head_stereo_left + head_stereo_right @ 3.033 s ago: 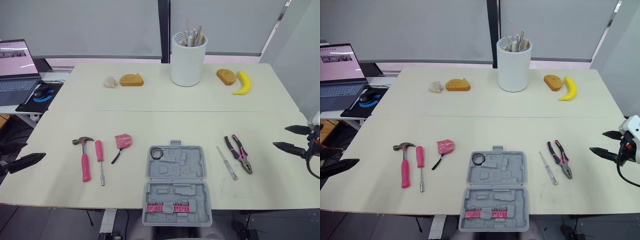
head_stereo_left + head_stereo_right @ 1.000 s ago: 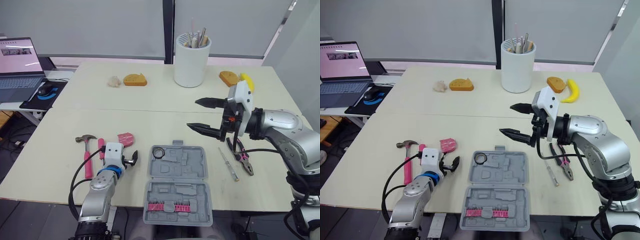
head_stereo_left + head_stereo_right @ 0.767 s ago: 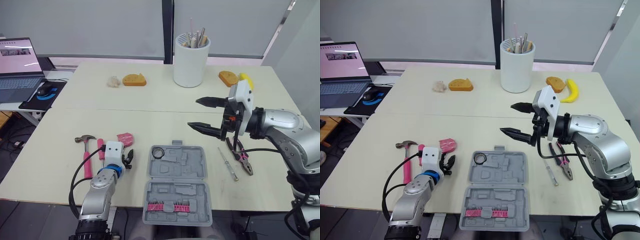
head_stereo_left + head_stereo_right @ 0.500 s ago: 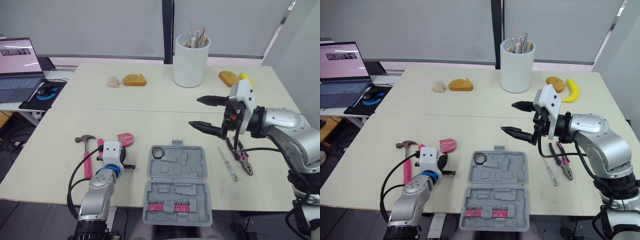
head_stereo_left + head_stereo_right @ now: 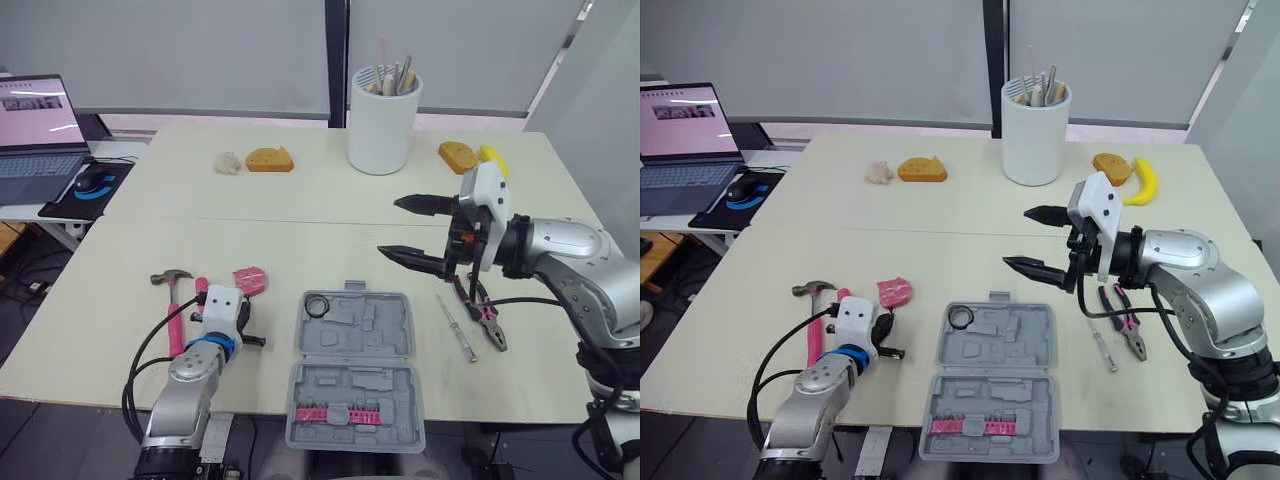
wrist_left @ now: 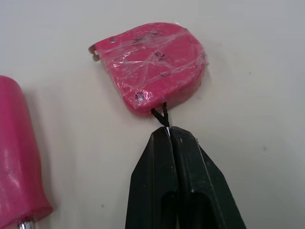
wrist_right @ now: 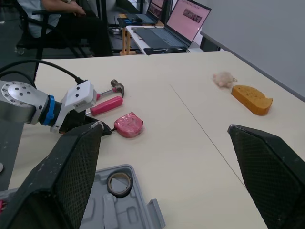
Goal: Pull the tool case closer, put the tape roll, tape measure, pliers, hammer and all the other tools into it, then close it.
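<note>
The thin black cord is attached at one edge of the pink tape measure [image 7: 128, 125], so the tape measure would hang from the cord if the robot's left gripper, closed on the cord, lifted now.
The grey tool case [image 5: 385, 330] lies open near the table's front edge, with the black tape roll [image 5: 316, 306] in its far left corner. Left of it lies the pink tape measure [image 6: 152, 67]. My left gripper [image 6: 167, 132] is shut on its thin black cord, just short of the body. Further left are the pink-handled hammer [image 5: 172, 305] and a pink-handled driver [image 6: 19, 157]. My right gripper [image 5: 390, 226] hangs open above the table beyond the case's right side, holding nothing. The pliers [image 5: 481, 311] and a slim screwdriver [image 5: 453, 326] lie right of the case.
At the back stand a white pot of utensils [image 5: 380, 122], two orange sponge-like pieces [image 5: 268, 159] [image 5: 457, 155], a banana [image 5: 488, 154] and a small pale lump [image 5: 229, 163]. A laptop [image 5: 35, 140] and mouse [image 5: 88, 180] sit on a side desk at left. A seated person [image 7: 52, 19] is beyond.
My left gripper has gone from open to shut, pinching the tape measure's cord, and its arm has moved left. The right gripper has moved slightly right.
</note>
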Robot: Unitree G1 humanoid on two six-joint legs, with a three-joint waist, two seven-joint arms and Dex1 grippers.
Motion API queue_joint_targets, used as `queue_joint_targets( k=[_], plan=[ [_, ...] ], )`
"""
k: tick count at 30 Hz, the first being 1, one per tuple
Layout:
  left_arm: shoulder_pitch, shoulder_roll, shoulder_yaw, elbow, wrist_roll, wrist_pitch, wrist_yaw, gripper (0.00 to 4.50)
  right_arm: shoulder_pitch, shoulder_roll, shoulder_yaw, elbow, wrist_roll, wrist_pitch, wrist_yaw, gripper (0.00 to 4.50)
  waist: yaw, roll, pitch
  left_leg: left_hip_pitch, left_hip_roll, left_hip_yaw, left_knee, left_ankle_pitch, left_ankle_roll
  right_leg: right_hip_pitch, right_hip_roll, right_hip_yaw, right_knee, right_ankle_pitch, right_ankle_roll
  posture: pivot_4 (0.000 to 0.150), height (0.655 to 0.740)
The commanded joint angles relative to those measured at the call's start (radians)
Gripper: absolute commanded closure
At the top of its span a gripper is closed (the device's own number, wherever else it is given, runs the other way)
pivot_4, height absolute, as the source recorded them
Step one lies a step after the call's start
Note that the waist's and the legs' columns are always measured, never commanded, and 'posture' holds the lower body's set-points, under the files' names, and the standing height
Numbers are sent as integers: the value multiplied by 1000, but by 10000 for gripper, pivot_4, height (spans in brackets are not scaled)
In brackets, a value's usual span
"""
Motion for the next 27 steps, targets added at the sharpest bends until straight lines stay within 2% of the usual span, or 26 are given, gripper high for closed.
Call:
queue_joint_targets(
  k=[1, 8, 15, 27],
  plan=[
    [34, 59, -49, -96, -25, 33, -114, 44824, 40, -56, -3, -70, 43, 14, 77, 0, 1, 0, 0, 0, 0, 0, 0, 0, 0, 0, 0, 0, 0, 0, 0, 1500, 7400],
    [155, 218, -95, -247, -68, 114, -296, 44824, 123, -135, 11, -152, 65, 19, 149, 0, -2, 0, 0, 0, 1, 2, -1, 0, 0, -2, 0, 4, 0, 0, 0, 1500, 7400],
    [279, 351, -77, -356, -87, 135, -394, 44824, 153, -123, 14, -192, 73, 37, 117, 0, 0, 0, 0, 0, 1, 5, -1, -1, 0, -3, 0, 7, 0, 0, 0, 1500, 7400],
    [403, 420, -25, -446, -117, 144, -431, 44824, 186, -127, 38, -209, 59, 21, 106, 0, 1, 0, 1, -1, 2, 7, -2, -2, 1, -5, 0, 9, -1, 0, 0, 1500, 7400]
  ],
)
